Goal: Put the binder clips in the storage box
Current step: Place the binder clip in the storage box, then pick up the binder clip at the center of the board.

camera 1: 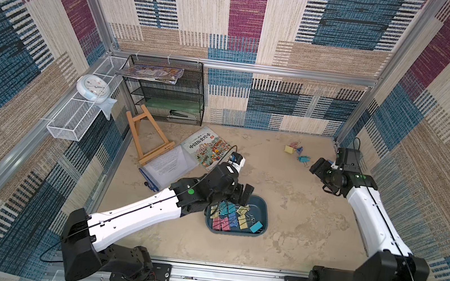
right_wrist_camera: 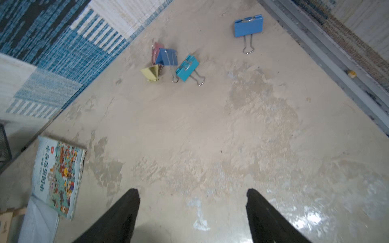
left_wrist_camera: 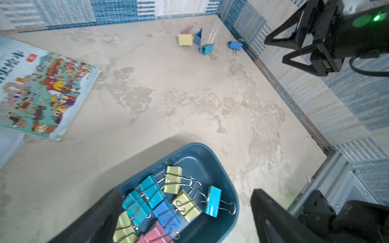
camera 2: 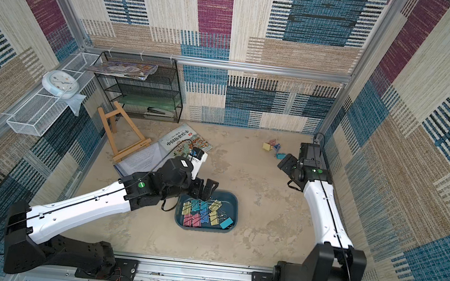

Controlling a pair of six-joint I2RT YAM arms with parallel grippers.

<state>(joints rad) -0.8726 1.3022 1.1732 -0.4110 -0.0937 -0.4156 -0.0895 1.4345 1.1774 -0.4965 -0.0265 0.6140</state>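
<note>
The loose teal binder clip [camera 1: 303, 158] is close to my right gripper and far from my left gripper, so next my right gripper brings it into the storage box [camera 1: 257, 209].
The dark teal storage box [camera 1: 265, 208] [camera 2: 234, 206] [left_wrist_camera: 210, 155] lies near the middle of the floor. Several yellow, teal, blue and pink binder clips [camera 1: 232, 217] [camera 2: 202, 213] [left_wrist_camera: 168, 202] lie in it. My left gripper [camera 1: 241, 201] [camera 2: 205, 193] [left_wrist_camera: 187, 190] hangs open just above the box's far left end, holding nothing. More loose binder clips [camera 1: 297, 152] [camera 2: 273, 149] [left_wrist_camera: 197, 42] [right_wrist_camera: 168, 63] lie at the far right, with one blue clip [right_wrist_camera: 248, 25] apart by the wall. My right gripper [camera 1: 316, 166] [camera 2: 284, 162] [right_wrist_camera: 192, 190] hovers open and empty just short of them.
A picture book [camera 1: 208, 148], a clear folder of papers [camera 1: 167, 166] and a wooden easel [camera 1: 144, 136] lie at the far left. Behind them stands a black mesh rack [camera 1: 165, 89]. A white wire basket [camera 1: 72, 121] with a clock hangs on the left wall.
</note>
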